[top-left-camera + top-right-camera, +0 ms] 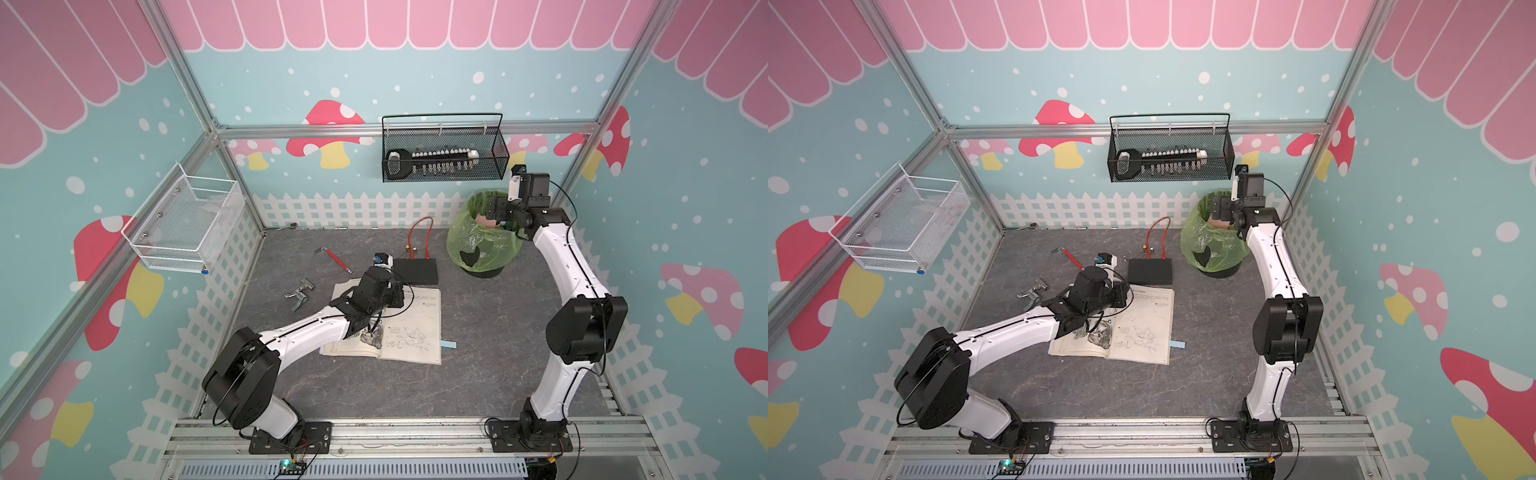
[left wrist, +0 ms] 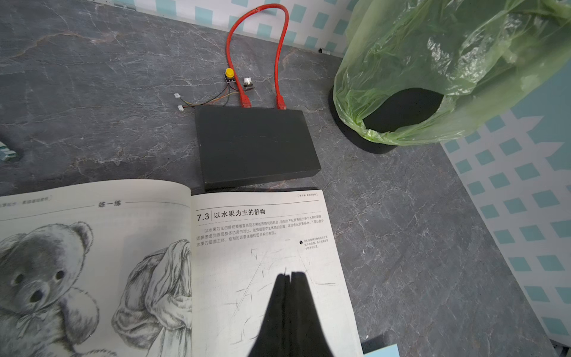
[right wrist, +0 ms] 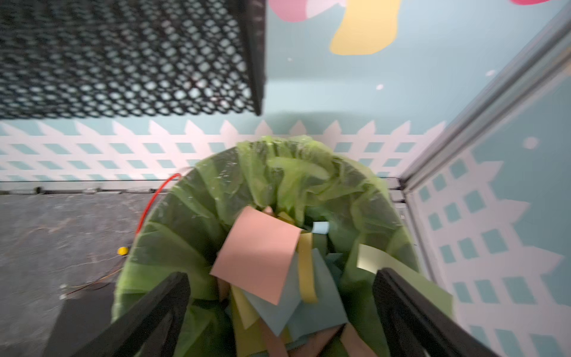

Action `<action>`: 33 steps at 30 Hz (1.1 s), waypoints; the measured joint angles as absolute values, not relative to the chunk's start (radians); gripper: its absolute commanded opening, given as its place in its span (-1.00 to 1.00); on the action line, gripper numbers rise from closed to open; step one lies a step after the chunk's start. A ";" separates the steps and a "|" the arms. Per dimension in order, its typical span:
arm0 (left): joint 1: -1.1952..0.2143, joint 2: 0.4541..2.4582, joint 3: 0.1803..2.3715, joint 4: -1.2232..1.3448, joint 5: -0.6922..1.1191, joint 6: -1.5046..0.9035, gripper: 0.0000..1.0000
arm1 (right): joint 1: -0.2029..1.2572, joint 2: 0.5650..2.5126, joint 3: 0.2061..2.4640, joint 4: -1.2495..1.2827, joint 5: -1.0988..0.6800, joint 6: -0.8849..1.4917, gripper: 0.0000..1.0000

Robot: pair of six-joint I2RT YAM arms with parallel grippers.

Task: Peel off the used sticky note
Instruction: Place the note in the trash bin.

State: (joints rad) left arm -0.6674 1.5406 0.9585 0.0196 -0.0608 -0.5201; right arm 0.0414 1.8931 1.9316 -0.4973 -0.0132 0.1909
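A pale yellow sticky note (image 3: 373,259) is stuck to the inside of the bin's green bag (image 3: 383,223), so I should shut my right gripper and push the bag from outside to try to knock the note loose.
An open sketch book (image 1: 409,328) (image 2: 262,256) lies in the middle of the table. A light blue sticky note (image 1: 449,344) (image 1: 1177,344) (image 2: 381,350) pokes out from the book's right edge. My left gripper (image 2: 289,273) is shut with nothing in it, its tips over the book's right page. My right gripper (image 3: 281,284) (image 1: 496,212) hangs open above the green-bagged bin (image 1: 484,241) (image 3: 191,222). A pink sticky note (image 3: 258,256) sits on top of several loose notes in the bin, between the open fingers (image 3: 167,296) and touching neither.
A black box (image 1: 415,271) (image 2: 256,145) with a red cable loop (image 1: 419,237) lies behind the book. A red-handled tool (image 1: 336,259) and a metal part (image 1: 300,293) lie to the left. A black mesh basket (image 1: 444,153) and a white one (image 1: 187,224) hang on the walls.
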 measured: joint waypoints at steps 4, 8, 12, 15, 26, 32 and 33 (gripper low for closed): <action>-0.664 1.541 0.952 0.019 -0.061 -0.520 -1.00 | 0.043 1.893 1.932 -0.493 -0.119 0.226 0.97; -0.662 1.537 0.946 0.019 -0.061 -0.520 -1.00 | 0.049 1.890 1.930 -0.495 -0.061 0.231 0.56; -0.661 1.527 0.943 0.020 -0.061 -0.520 -1.00 | 0.046 1.858 1.904 -0.501 0.099 0.215 -0.88; -0.661 1.527 0.942 0.020 -0.061 -0.520 -1.00 | 0.039 1.833 1.890 -0.501 0.208 0.212 -1.00; -0.649 1.527 0.940 0.020 -0.061 -0.520 -1.00 | -0.026 1.818 1.873 -0.500 0.345 0.211 -1.00; -0.640 1.527 0.940 0.020 -0.060 -0.520 -1.00 | -0.069 1.833 1.866 -0.500 0.377 0.208 -1.00; -0.638 1.527 0.940 0.020 -0.060 -0.520 -1.00 | -0.071 1.841 1.866 -0.500 0.374 0.206 -1.00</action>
State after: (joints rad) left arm -0.6380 1.5272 0.9401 0.0204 -0.0601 -0.5198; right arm -0.0708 1.8412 1.8656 -0.4995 0.3737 0.2062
